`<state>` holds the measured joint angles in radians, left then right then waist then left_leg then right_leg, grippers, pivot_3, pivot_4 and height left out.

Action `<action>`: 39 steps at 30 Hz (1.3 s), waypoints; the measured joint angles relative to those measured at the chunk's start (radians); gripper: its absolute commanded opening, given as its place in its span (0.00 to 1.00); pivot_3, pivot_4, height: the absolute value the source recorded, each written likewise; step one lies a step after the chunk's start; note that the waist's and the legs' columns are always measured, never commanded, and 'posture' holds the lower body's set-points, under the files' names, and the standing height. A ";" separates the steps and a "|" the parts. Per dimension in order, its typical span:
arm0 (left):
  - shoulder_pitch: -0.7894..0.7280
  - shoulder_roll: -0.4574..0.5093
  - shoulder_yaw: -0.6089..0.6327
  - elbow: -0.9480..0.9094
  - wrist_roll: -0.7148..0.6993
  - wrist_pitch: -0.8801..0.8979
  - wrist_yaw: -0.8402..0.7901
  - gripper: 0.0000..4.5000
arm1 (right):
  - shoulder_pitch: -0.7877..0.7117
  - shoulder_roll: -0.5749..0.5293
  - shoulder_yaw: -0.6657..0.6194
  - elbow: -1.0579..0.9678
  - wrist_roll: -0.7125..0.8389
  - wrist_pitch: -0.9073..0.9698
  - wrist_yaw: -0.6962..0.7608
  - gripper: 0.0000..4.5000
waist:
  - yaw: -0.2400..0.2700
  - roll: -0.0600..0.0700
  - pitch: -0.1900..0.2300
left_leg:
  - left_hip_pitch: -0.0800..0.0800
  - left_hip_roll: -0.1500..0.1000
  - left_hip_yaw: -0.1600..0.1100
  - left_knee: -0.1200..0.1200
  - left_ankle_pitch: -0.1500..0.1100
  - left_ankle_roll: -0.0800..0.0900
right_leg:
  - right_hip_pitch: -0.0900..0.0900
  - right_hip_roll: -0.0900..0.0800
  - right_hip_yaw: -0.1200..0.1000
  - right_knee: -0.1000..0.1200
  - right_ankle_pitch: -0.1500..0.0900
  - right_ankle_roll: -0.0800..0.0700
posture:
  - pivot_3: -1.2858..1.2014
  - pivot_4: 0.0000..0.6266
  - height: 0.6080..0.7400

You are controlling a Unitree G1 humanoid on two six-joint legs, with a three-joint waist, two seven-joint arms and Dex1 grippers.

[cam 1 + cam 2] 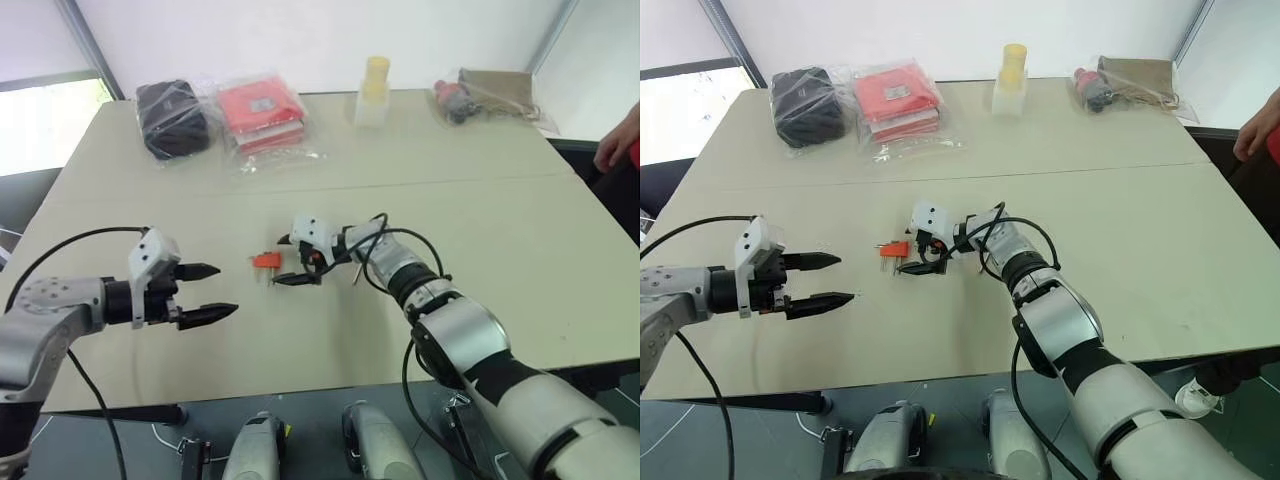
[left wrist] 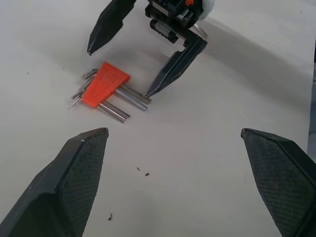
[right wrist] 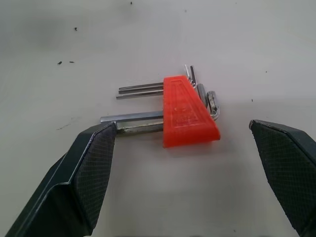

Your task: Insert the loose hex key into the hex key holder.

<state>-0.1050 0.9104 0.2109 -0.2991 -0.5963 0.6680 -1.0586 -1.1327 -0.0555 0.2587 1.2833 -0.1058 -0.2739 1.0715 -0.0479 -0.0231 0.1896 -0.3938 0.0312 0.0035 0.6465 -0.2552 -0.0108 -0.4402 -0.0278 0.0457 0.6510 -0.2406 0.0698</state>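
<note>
My gripper will lift the orange holder and the metal keys (image 3: 136,117) will all stay in it, because bent ends (image 3: 212,104) hook past the holder's slanted edge.
The orange hex key holder (image 1: 265,261) lies flat on the beige table (image 1: 500,230), with several thin metal keys (image 3: 140,89) sticking out of it. My right gripper (image 1: 280,261) is open and straddles the holder from its right side. One right fingertip (image 2: 148,92) rests at the end of a key beside the holder (image 2: 101,88). My left gripper (image 1: 227,289) is open and empty, a short way left of the holder and nearer the table's front edge. I cannot tell the loose hex key apart from the keys at the holder.
Along the table's far edge lie a black bagged item (image 1: 172,118), a red packet in clear wrap (image 1: 262,112), a yellow and white bottle (image 1: 373,92) and a bagged brown bundle (image 1: 495,92). A person's hand (image 1: 620,140) shows at the right edge.
</note>
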 measured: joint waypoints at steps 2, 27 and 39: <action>0.015 0.000 0.003 -0.011 -0.004 0.000 0.012 1.00 | -0.001 -0.003 -0.009 0.005 -0.004 0.000 0.013 0.99 | 0.000 0.000 0.000 | 0.000 0.000 0.000 0.000 0.000 0.000 | 0.000 0.000 0.000 0.000 0.000 0.000 | 0.52 0.24 1.00; 0.046 -0.020 0.011 -0.039 -0.024 0.001 0.099 1.00 | -0.015 0.052 -0.037 0.037 -0.090 -0.009 -0.119 0.78 | -0.027 0.000 0.000 | 0.002 0.001 -0.001 -0.001 0.000 0.000 | 0.001 -0.001 0.000 0.000 0.001 -0.001 | 0.52 0.24 1.00; 0.063 -0.030 0.012 -0.040 -0.024 -0.005 0.118 1.00 | -0.014 0.083 -0.039 0.038 -0.115 -0.017 -0.115 0.23 | -0.025 0.000 0.000 | 0.002 0.001 -0.002 -0.001 0.000 -0.001 | 0.001 -0.001 0.000 0.000 0.001 -0.001 | 0.52 0.24 1.00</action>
<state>-0.0419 0.8801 0.2226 -0.3387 -0.6203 0.6626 -0.9406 -1.1468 0.0276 0.2197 1.3209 -0.2210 -0.2912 0.9567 -0.0729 -0.0230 0.1895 -0.3917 0.0320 0.0016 0.6451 -0.2556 -0.0114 -0.4391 -0.0290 0.0456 0.6512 -0.2398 0.0684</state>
